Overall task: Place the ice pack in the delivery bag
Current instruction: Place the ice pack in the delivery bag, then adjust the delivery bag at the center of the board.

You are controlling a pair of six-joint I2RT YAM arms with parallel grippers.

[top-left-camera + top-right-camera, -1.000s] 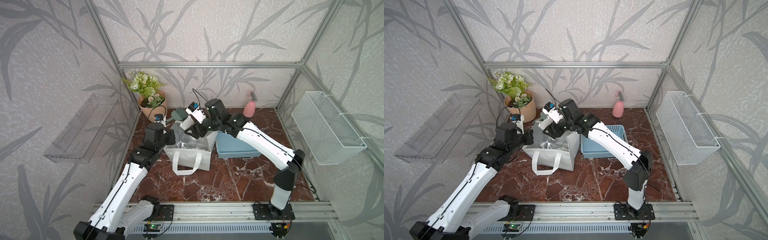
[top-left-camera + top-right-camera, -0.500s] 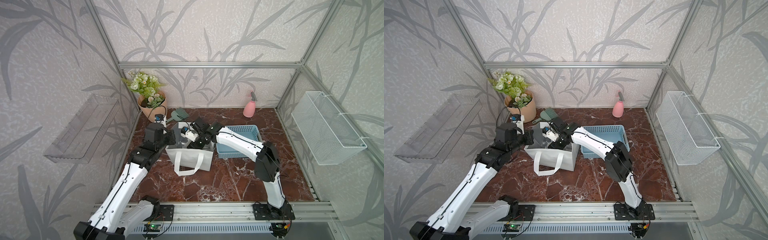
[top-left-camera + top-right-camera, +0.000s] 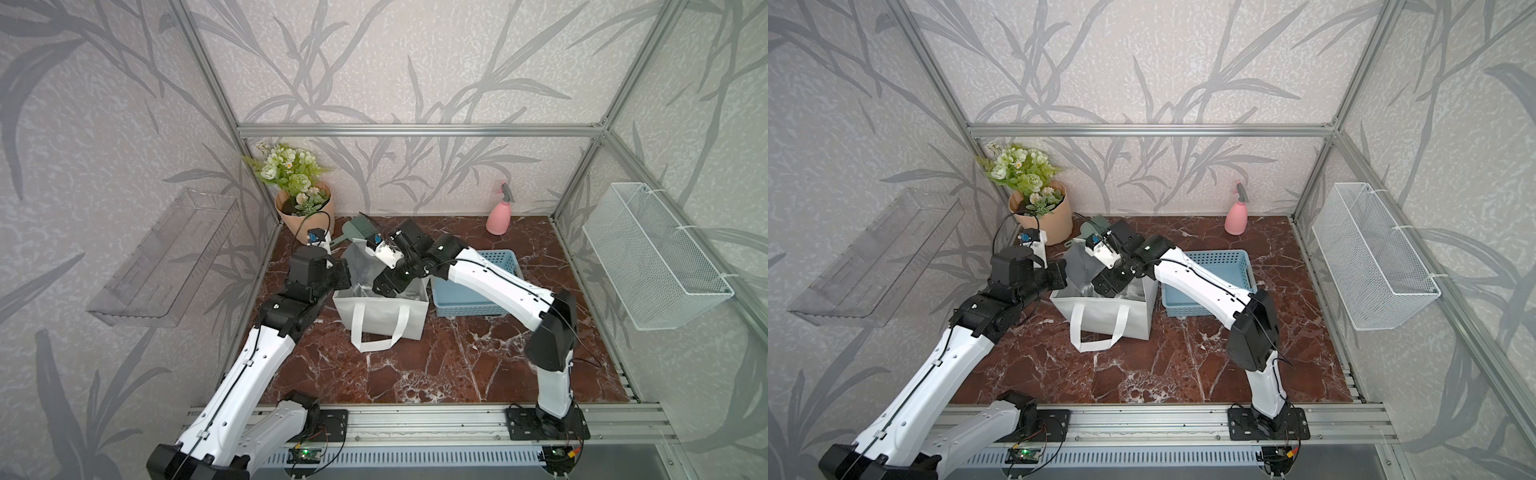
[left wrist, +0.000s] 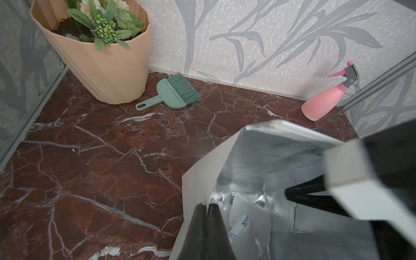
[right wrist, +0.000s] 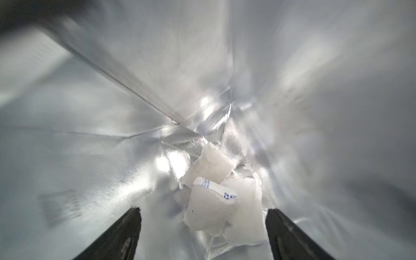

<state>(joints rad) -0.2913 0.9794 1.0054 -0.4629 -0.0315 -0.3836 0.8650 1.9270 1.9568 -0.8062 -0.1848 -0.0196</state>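
The delivery bag's sides (image 3: 380, 316) will bend and its opening will get narrower when I move my grippers closer, because creases (image 5: 151, 104) run down the silver foil lining.
The delivery bag (image 3: 380, 311) (image 3: 1100, 312), white with silver foil lining, stands open on the marble floor in both top views. My left gripper (image 4: 206, 208) (image 3: 343, 277) is shut on the bag's left wall at the rim. White ice packs (image 5: 213, 200) (image 4: 245, 216) with blue print lie in a small heap on the bag's bottom. Above them inside the bag, my right gripper (image 5: 202, 210) (image 3: 388, 286) is open. Its black fingers (image 5: 126, 227) are well above the packs without touching them.
A light-blue basket (image 3: 478, 293) stands right beside the bag. At the back are a plant pot (image 3: 303, 212), a green hand brush (image 4: 173, 92) and a pink spray bottle (image 3: 498, 216). A wire basket (image 3: 652, 257) hangs on the right wall, a clear shelf (image 3: 166, 257) on the left wall.
My right gripper dropped from above the bag into it, and its jaws opened wider; the ice pack now lies free on the bottom. The left gripper kept its hold on the rim.
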